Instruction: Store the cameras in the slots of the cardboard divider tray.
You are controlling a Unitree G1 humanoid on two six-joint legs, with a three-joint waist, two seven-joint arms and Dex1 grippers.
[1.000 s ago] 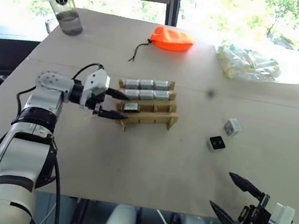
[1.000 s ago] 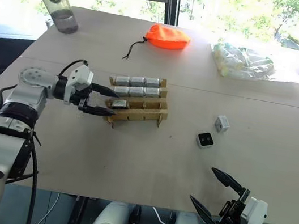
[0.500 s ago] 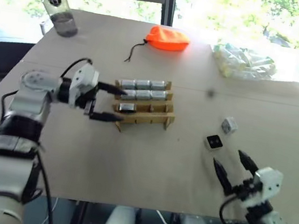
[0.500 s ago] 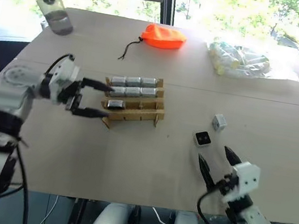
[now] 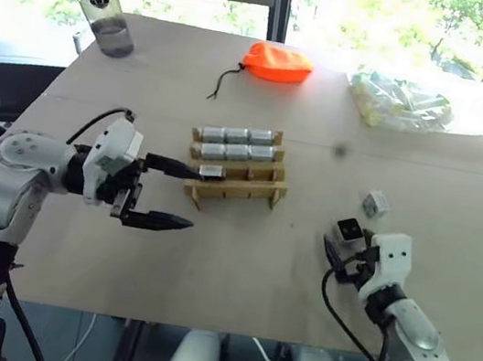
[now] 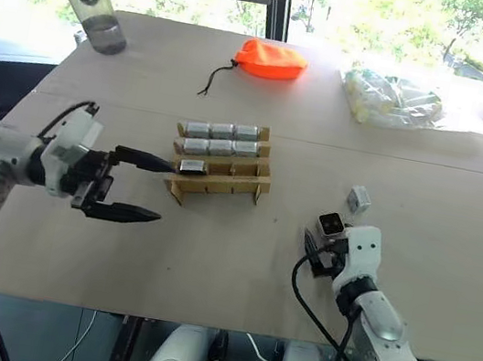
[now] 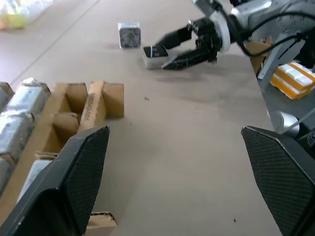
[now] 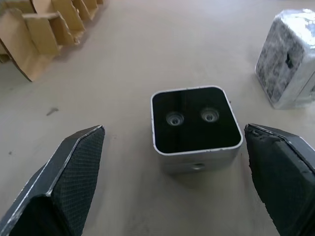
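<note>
The black-faced camera [image 5: 350, 229] is far away from my left gripper, so my right gripper needs to pick the camera up and pass it to my left gripper at the tray's near side [image 5: 244, 192].
The cardboard divider tray [image 5: 249, 190] stands mid-table. Several silver-grey cameras [image 5: 236, 134] fill its two far rows, and one more [image 5: 211, 172] sits in the third row. Two loose cameras lie on the table to the right: one with its black face up [image 5: 350, 228], the other, wrapped, [image 5: 375, 204] just beyond it. My right gripper [image 5: 341, 253] is open, low over the table. Its fingers [image 8: 74, 167] flank the black-faced camera [image 8: 196, 125] without touching it. My left gripper [image 5: 179, 195] is open and empty, off the tray's left end.
A water bottle [image 5: 102, 14] stands at the far left corner. An orange drawstring pouch [image 5: 278, 62] and a clear plastic bag [image 5: 403, 101] lie along the far side. Bare tabletop [image 5: 246, 265] runs between the tray and the near edge.
My left gripper has drawn back from the tray's left end toward the near side, still open. My right gripper has come forward from the near table edge to the black-faced camera.
</note>
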